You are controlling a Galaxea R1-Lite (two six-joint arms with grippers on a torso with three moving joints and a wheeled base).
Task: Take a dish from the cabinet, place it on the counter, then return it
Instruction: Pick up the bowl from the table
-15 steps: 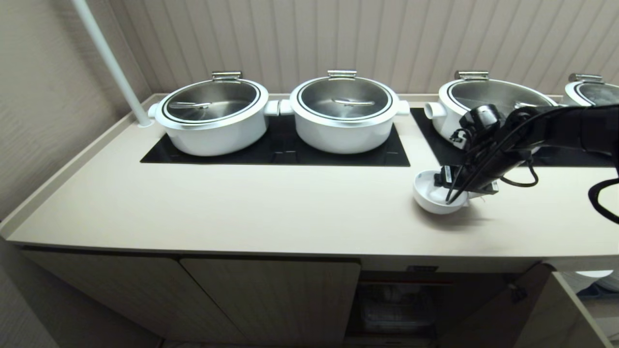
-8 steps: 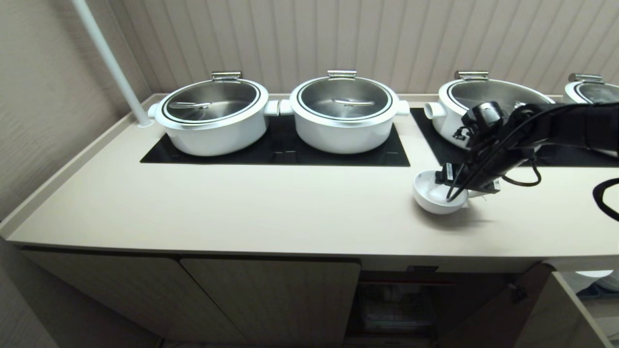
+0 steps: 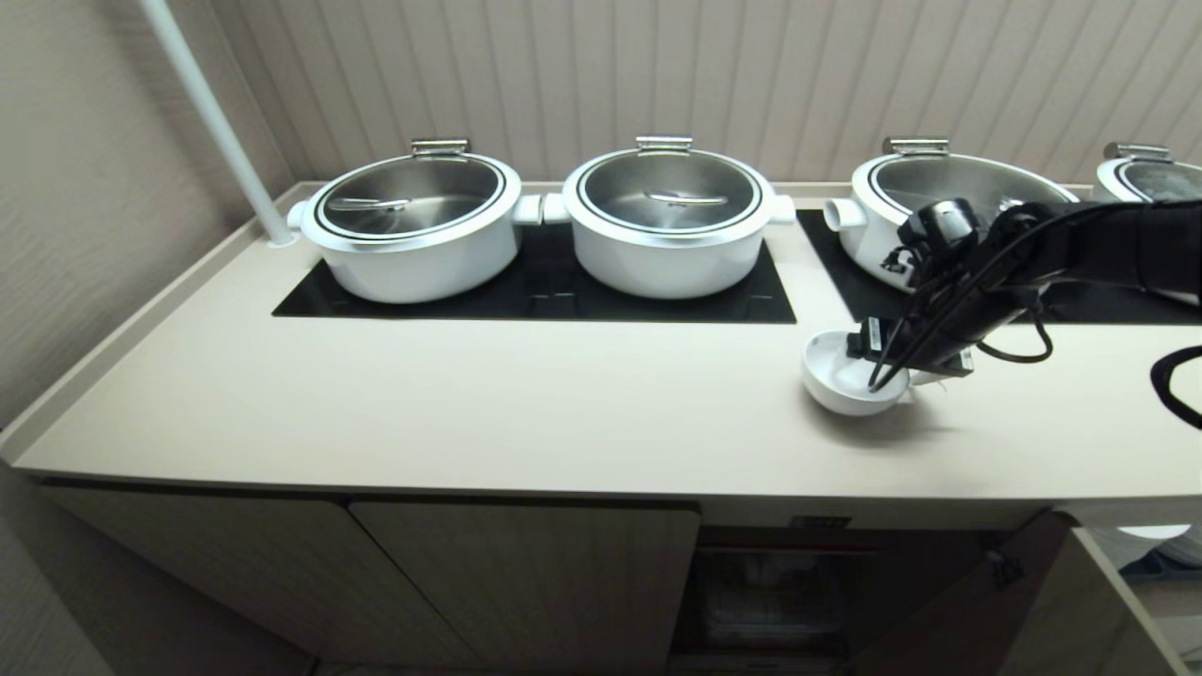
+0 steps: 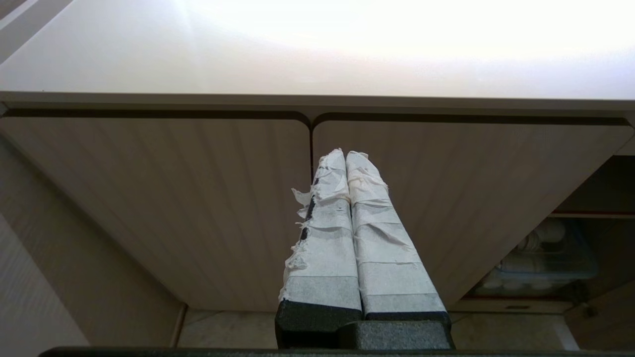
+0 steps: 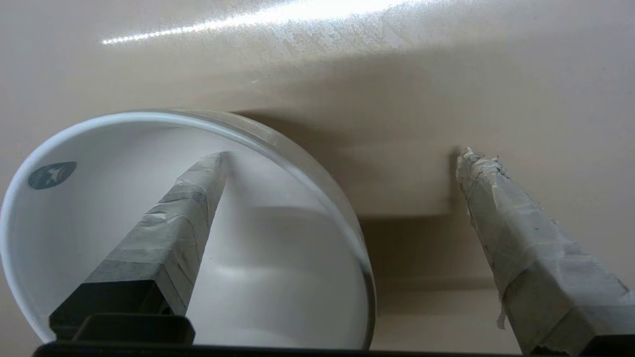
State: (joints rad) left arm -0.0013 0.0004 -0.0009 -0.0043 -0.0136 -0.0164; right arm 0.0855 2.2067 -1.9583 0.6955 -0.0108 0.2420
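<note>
The dish's rim (image 5: 337, 208) is between my right gripper's fingers on just one side, over a rounded side, so I expect the dish to tip to a slant when I lift it.
The dish (image 3: 834, 383), a small white bowl, sits on the beige counter (image 3: 526, 404) just in front of the right cooktop panel. My right gripper (image 3: 892, 368) reaches down over its right rim and is open wide. In the right wrist view one taped finger (image 5: 183, 218) is inside the dish (image 5: 278, 258) and the other finger (image 5: 516, 223) stands outside it over the bare counter (image 5: 446, 99), so the right gripper (image 5: 342, 154) straddles the rim without clamping it. My left gripper (image 4: 346, 154) is shut and parked low, facing the closed cabinet (image 4: 149, 198) doors.
Big white lidded pots (image 3: 413, 225) (image 3: 669, 218) (image 3: 939, 202) stand on black cooktop panels (image 3: 535, 291) behind the dish. A white pole (image 3: 216, 122) rises at the back left. Below, one cabinet compartment (image 3: 770, 591) stands open, its door (image 3: 1080, 601) swung out at the lower right.
</note>
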